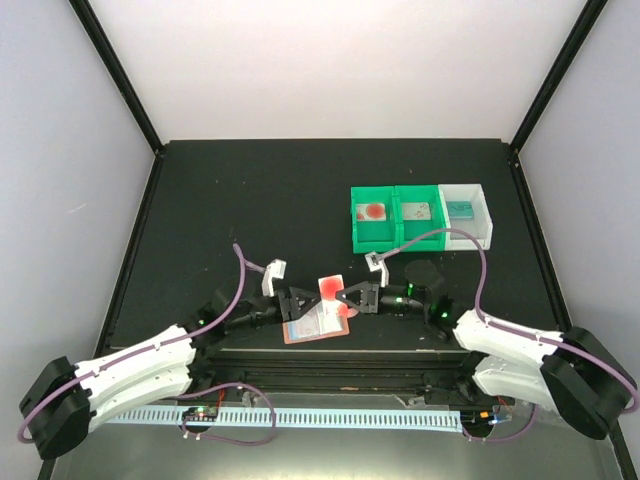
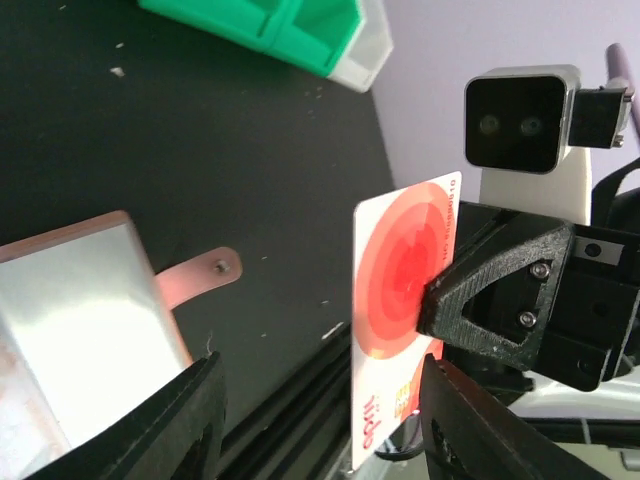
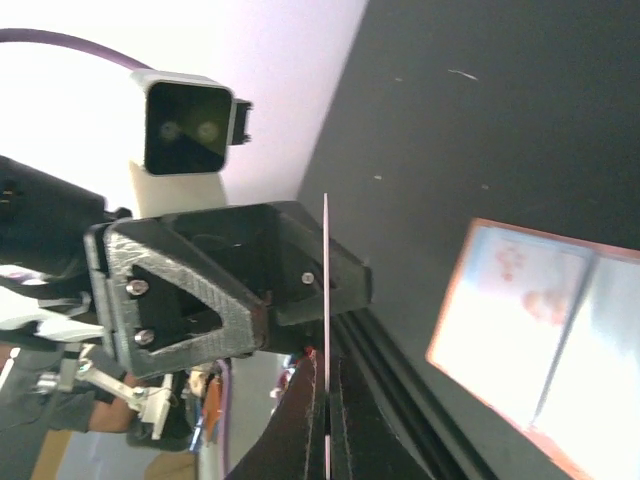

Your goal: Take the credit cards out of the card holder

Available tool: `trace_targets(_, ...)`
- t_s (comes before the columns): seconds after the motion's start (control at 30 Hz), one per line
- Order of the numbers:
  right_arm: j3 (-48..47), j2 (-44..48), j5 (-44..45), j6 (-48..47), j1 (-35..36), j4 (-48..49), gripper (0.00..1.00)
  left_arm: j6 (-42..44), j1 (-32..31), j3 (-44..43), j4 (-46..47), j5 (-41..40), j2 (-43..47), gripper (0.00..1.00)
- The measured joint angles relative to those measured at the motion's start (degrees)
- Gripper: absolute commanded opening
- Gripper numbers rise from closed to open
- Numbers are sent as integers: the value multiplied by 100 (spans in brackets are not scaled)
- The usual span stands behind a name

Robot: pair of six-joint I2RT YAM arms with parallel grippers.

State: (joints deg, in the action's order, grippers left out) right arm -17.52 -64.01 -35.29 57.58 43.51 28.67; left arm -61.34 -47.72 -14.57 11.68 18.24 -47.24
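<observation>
The card should be held by my left gripper while my right gripper, now pinching the card midway (image 2: pixel 412 297) along its long edge, takes hold of it closer to the ringed end (image 2: pixel 432 205).
The card holder (image 1: pixel 316 326) lies open on the table near the front edge, salmon-pink outside and pale inside. In the left wrist view it fills the left side (image 2: pixel 85 320), with its snap tab (image 2: pixel 203 275) sticking out. One credit card (image 1: pixel 331 288), white with red rings, stands on edge above the holder. My right gripper (image 1: pixel 346 298) is shut on it, and the card shows edge-on (image 3: pixel 326 300) between the shut jaws (image 3: pixel 327 400). My left gripper (image 2: pixel 322 400) is open around the card (image 2: pixel 400 300) without pinching it.
Two green bins (image 1: pixel 393 217) and a white bin (image 1: pixel 469 211) stand in a row at the back right, each with a card inside. The table's front rail (image 1: pixel 330 357) runs just below the card holder. Both arms meet over the middle front.
</observation>
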Motion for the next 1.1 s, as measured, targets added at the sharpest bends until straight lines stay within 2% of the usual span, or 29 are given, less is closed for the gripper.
trace_targets(0.1, -74, 275, -70, 166, 63, 4, 1, -37, -7, 11, 79, 2, 284, 48)
trace_targets(0.27, -162, 431, -92, 415, 225, 98, 1, -129, -33, 114, 424, 96, 431, 34)
trace_targets(0.43, -173, 424, -81, 544, 337, 140, 1, -251, -42, 225, 728, 212, 483, 12)
trace_targets(0.53, -173, 428, -76, 579, 363, 151, 2, -289, -42, 245, 935, 284, 492, 3)
trace_targets(0.67, -173, 463, -33, 575, 361, 133, 6, -297, -42, 293, 1235, 369, 494, 2)
trace_targets(0.87, -186, 494, -122, 407, 374, -22, 20, -214, -42, 326, 1445, 544, 498, 1)
trace_targets(1.03, -483, 844, -175, -243, 398, -931, 35, 31, -42, 323, 1370, 809, 608, 2)
trace_targets(1.1, -807, 1099, -166, -743, 402, -1648, 39, 188, -42, 313, 1217, 925, 715, 2)
